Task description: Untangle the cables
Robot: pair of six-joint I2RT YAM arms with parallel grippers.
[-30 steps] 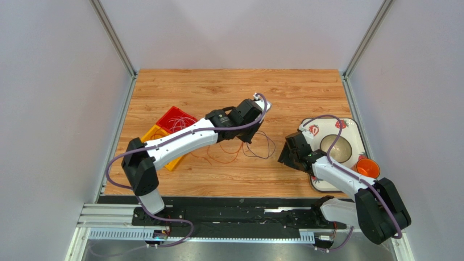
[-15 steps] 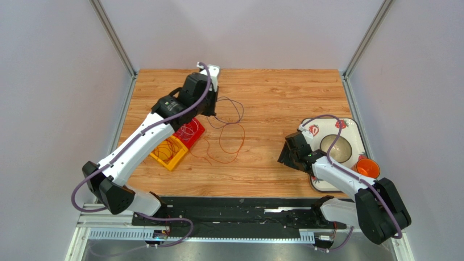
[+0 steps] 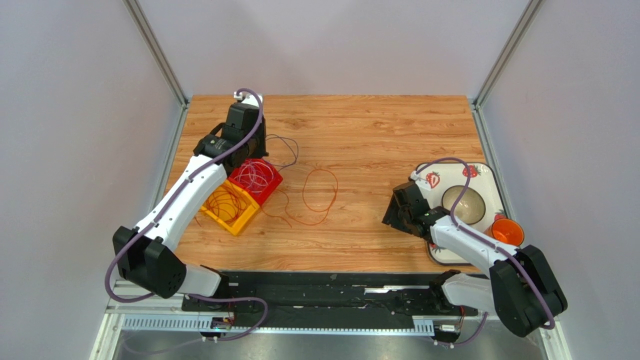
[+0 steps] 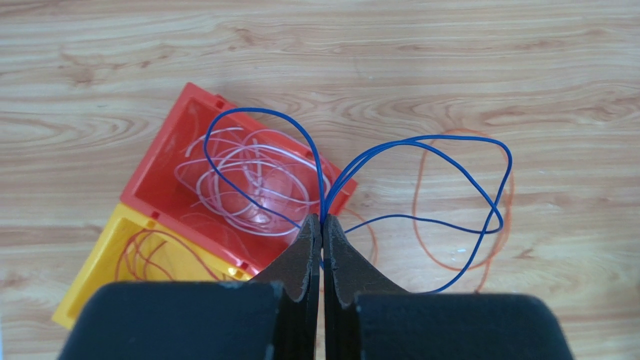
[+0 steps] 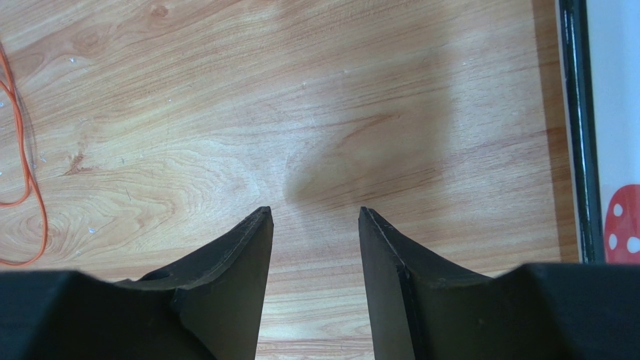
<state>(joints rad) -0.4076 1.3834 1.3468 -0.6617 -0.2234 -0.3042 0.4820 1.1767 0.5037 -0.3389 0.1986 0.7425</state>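
Observation:
The dark blue cable (image 3: 293,150) is hanging clear of the loose orange cable. My left gripper needs to keep carrying the blue cable until its loops hang above the red bin (image 3: 256,175).
My left gripper (image 3: 252,157) (image 4: 323,219) is shut on a thin dark blue cable (image 3: 295,150) (image 4: 421,139), pinched at the fingertips. Its loops hang over the corner of a red bin (image 3: 272,185) (image 4: 161,146) holding pale white cables (image 4: 248,176). Beside it, a yellow bin (image 3: 242,223) (image 4: 90,277) holds orange cables (image 3: 224,202). One orange cable (image 3: 319,196) (image 4: 451,268) (image 5: 27,161) lies loose on the wood, right of the bins. My right gripper (image 3: 393,214) (image 5: 315,214) hovers open over bare wood, nothing between its fingers.
A strawberry-patterned tray (image 3: 484,174) (image 5: 575,127) sits at the right edge with a bowl (image 3: 462,204) on it and an orange cup (image 3: 508,231) beside it. Metal frame rails run along both table sides.
The left arm swung from the table's middle to the far left, carrying the dark cable away from the orange one, which stayed on the wood. The right arm has not moved.

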